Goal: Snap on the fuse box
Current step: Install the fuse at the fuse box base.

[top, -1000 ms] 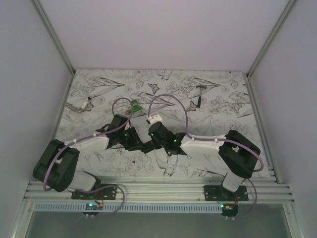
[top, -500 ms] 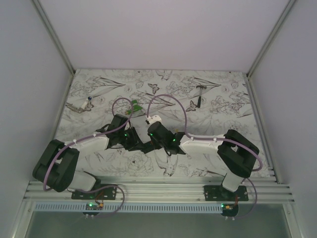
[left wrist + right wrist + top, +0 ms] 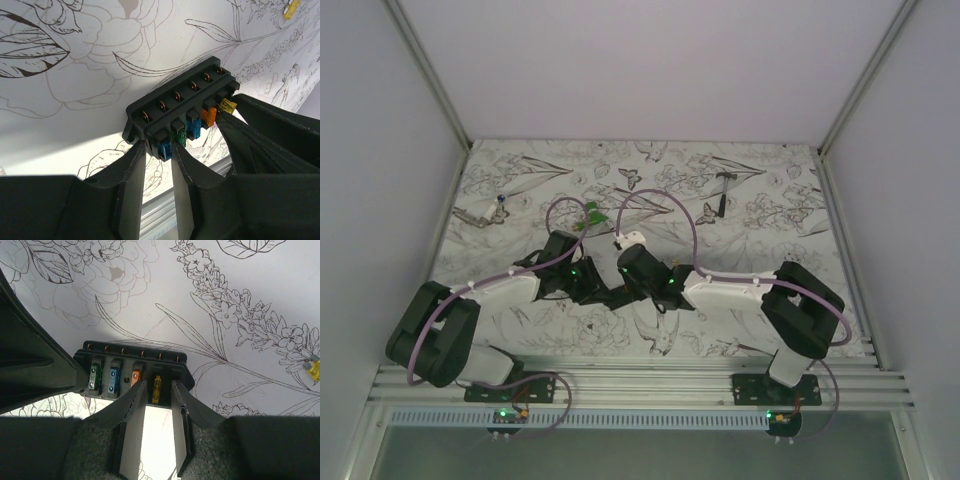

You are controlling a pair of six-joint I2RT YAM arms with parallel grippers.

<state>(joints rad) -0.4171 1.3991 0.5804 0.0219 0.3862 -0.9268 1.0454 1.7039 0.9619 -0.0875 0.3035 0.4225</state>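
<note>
Next, my right gripper moves back, closes, and pushes the fuse in with its closed fingers point(image 3: 156, 399), because the yellow fuse point(image 3: 157, 389) sits at a slant in its slot next to the orange fuse.
The fuse box point(image 3: 180, 112) is a black oblong block held a little above the table, with blue, green, orange and yellow fuses along its middle. My left gripper point(image 3: 159, 148) is shut on its near end, the fingers pinching around the blue fuse slot. In the right wrist view the fuse box point(image 3: 135, 372) lies across the fingertips. My right gripper point(image 3: 157, 388) stands open, its fingers on either side of the seated yellow fuse point(image 3: 156, 389) with small gaps. In the top view both grippers meet mid-table and partly hide the box.
A loose yellow fuse point(image 3: 315, 370) lies on the flower-printed mat to the right. Farther back are a small green piece point(image 3: 591, 215), a dark hammer-shaped tool point(image 3: 717, 207) and a small tool point(image 3: 485, 212) at the left edge.
My right gripper has opened, letting go around the yellow fuse, and its arm has shifted slightly left. The left gripper has kept its hold on the fuse box.
</note>
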